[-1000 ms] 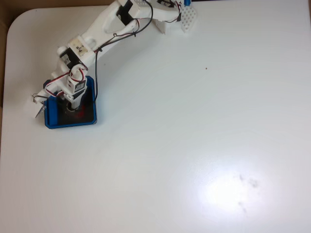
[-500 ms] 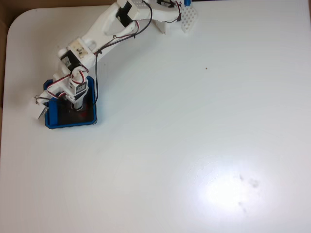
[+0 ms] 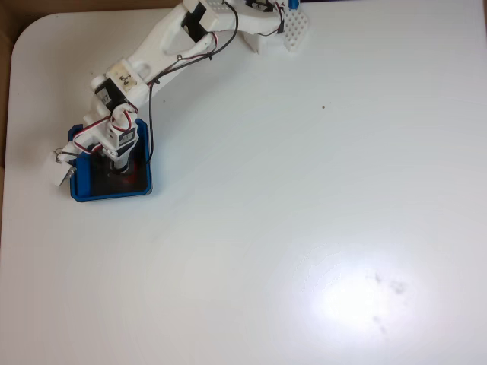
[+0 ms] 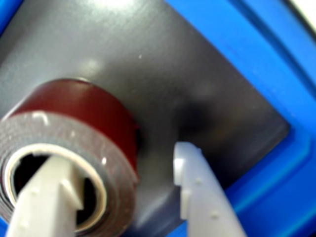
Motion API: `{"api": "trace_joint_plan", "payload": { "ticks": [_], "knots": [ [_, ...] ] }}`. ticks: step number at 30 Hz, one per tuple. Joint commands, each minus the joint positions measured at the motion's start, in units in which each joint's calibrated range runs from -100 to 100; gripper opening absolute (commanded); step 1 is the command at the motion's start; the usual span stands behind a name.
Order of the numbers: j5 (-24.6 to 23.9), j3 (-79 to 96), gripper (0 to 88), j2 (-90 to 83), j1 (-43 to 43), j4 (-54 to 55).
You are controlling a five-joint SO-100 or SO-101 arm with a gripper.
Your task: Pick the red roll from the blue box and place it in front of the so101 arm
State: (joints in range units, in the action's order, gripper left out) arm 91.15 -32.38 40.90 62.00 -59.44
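The blue box will stay where it is and end up empty when I take the red roll [image 3: 131, 179] out, because the blue box's black bottom [image 3: 101, 184] shows around the roll.
The blue box [image 3: 146, 164] sits at the table's left side in the fixed view, and the white so101 arm [image 3: 156, 53] reaches from the top edge down into it. In the wrist view the red roll [image 4: 94, 111] lies on the box's black floor [image 4: 197, 74] inside the blue rim [image 4: 291, 163]. My gripper [image 4: 118, 163] is open and straddles the roll's wall. One white finger [image 4: 49, 192] is inside the pale core, and the other finger [image 4: 195, 187] stands outside with a small gap to the roll. In the fixed view a sliver of the red roll [image 3: 131, 177] shows beside the gripper [image 3: 120, 163].
The white table [image 3: 304, 213] spreads wide to the right of and below the box. The arm's base and a white perforated part [image 3: 295, 26] stand at the top edge. The table's rounded corner and left edge [image 3: 9, 91] lie close to the box.
The arm has sunk a little deeper into the box over the last second, covering more of the red roll in the fixed view. Since half a second ago it has barely moved.
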Motion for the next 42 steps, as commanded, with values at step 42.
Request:
{"api": "trace_joint_plan", "payload": {
  "ticks": [42],
  "knots": [
    [0.44, 0.39, 1.2, -32.2, -1.08, -1.28]
  ]
}}
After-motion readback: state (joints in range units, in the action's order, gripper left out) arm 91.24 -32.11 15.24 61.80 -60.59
